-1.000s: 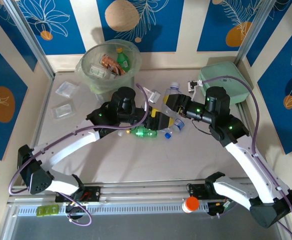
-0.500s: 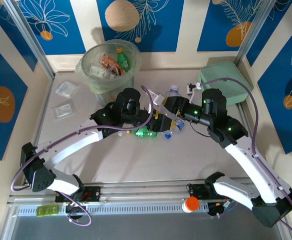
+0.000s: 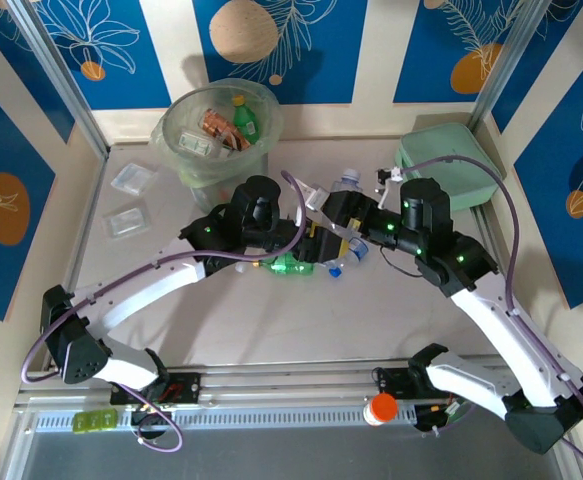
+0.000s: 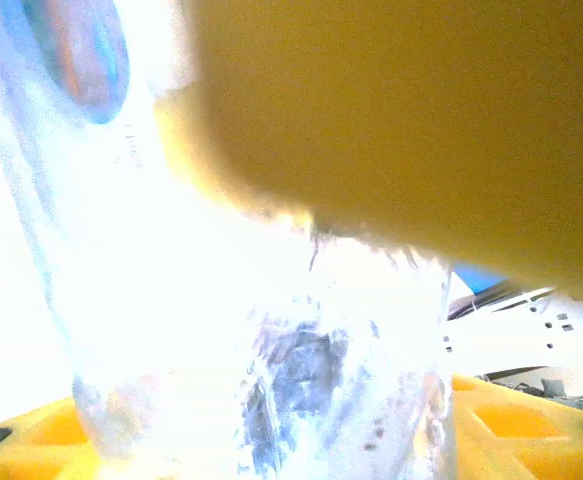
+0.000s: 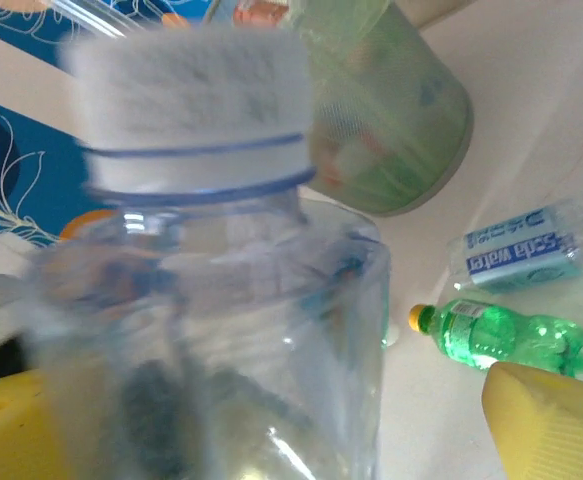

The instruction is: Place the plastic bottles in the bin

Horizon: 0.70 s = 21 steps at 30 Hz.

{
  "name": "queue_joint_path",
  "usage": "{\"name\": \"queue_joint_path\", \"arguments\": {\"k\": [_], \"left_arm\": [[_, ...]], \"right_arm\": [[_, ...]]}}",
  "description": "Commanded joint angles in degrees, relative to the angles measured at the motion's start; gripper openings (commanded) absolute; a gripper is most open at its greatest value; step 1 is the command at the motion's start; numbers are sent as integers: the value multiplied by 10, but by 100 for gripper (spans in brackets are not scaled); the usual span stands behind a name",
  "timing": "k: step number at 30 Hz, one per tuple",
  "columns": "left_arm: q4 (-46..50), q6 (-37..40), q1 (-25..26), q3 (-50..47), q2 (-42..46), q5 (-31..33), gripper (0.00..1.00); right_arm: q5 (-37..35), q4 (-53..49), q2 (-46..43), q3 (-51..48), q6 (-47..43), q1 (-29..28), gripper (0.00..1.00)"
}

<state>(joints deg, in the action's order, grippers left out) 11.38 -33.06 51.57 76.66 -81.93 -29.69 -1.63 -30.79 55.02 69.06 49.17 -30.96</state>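
Note:
My open right gripper surrounds the clear bottle (image 5: 216, 290) my left gripper holds, so I should draw my right gripper back before carrying the bottle to the bin (image 3: 219, 135).
A clear bottle (image 3: 344, 184) with a white cap stands between both grippers over the middle of the table. My left gripper (image 3: 309, 243) is shut on its body; in the left wrist view the clear bottle (image 4: 271, 350) spans the gap between the yellow fingers (image 4: 31, 440). My right gripper (image 3: 333, 213) is open around the same bottle (image 5: 221, 300), with a gap to its right finger (image 5: 551, 420). A green bottle (image 3: 289, 264) with a yellow cap lies on the table below them. The bin (image 3: 176, 112) stands at the back left with several bottles inside.
A labelled clear bottle (image 5: 521, 250) lies near the green bottle (image 5: 501, 335). A mint-green case (image 3: 451, 160) sits at the back right. Two flat clear packets (image 3: 131, 178) (image 3: 123, 220) lie at the left. The two arms cross closely at mid-table.
My left gripper moved right and closed on the clear bottle. My right gripper's jaws opened away from the bottle it had held.

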Motion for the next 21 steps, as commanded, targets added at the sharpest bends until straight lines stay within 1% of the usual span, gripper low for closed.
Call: {"name": "queue_joint_path", "arguments": {"k": [1,5,8,11,13,14,16,18,21], "left_arm": [[5,-12,-24,6,17,25,57],[26,-33,-75,16,24,45,56],[58,-45,-123,52,21,67,55],[68,-105,-176,92,7,106,52],[108,-160,-201,145,-20,157,50],[134,-179,-209,176,-36,179,48],[196,-227,-221,254,-79,221,48],[242,-269,-230,317,-117,253,46],[276,-321,-248,381,-160,290,48]], "right_arm": [[-31,-42,-31,49,-43,12,99],[-15,-71,-52,91,-75,53,98],[0,-95,-61,111,-92,84,98],[13,-114,-66,116,-101,112,97],[22,-113,-71,106,-102,129,97],[27,-113,-72,102,-101,136,97],[41,-111,-69,93,-98,150,97],[51,-110,-65,85,-95,160,97],[59,-111,-59,76,-95,167,96]]}}
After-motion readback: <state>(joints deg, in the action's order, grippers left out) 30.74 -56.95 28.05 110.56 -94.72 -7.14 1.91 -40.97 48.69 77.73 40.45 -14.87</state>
